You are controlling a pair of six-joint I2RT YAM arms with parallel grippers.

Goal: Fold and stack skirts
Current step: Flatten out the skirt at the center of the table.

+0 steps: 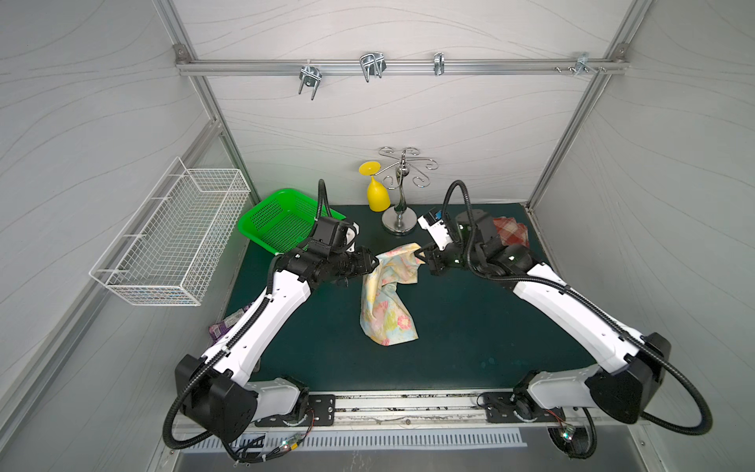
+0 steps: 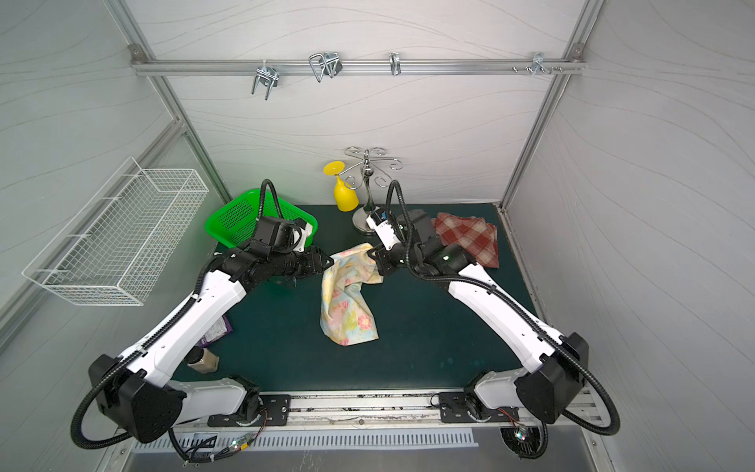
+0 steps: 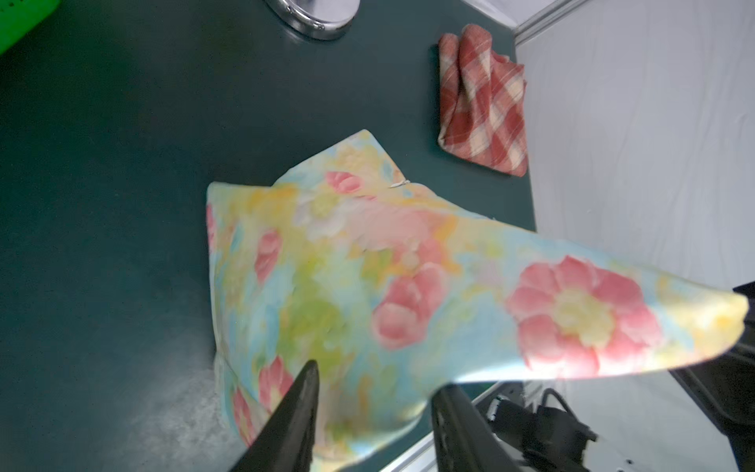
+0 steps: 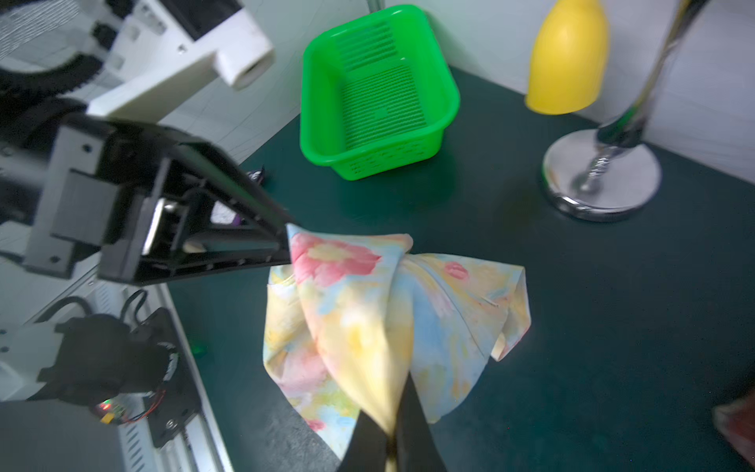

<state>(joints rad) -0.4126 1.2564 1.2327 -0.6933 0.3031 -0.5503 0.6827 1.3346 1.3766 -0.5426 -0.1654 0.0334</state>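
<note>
Next, I pull the floral cloth away with my right gripper and spread it over the green mat (image 1: pixel 460 310) to grip it again, because the floral cloth (image 1: pixel 383 292) hangs bunched by my left gripper's open fingers.
The floral skirt (image 1: pixel 388 302) (image 2: pixel 347 302) hangs mid-table, pale yellow-blue with pink flowers, its lower end resting on the green mat. My right gripper (image 1: pixel 421 255) (image 4: pixel 392 412) is shut on one raised corner of it. My left gripper (image 1: pixel 376 261) (image 3: pixel 378 378) is at the opposite raised corner, jaws apart, with the cloth (image 3: pixel 367 265) just beyond the tips. The red-brown and cream plaid skirt (image 2: pixel 470 241) (image 3: pixel 482 106) lies folded at the back right, partly hidden by my right arm in a top view (image 1: pixel 510 231).
A green basket (image 1: pixel 282 220) sits at the back left. A yellow glass (image 1: pixel 378 196) and a chrome stand (image 1: pixel 398 224) are at the back centre. A wire basket (image 1: pixel 171 237) hangs on the left wall. A purple wrapper (image 2: pixel 216 331) and small jar (image 2: pixel 202 361) lie under my left arm.
</note>
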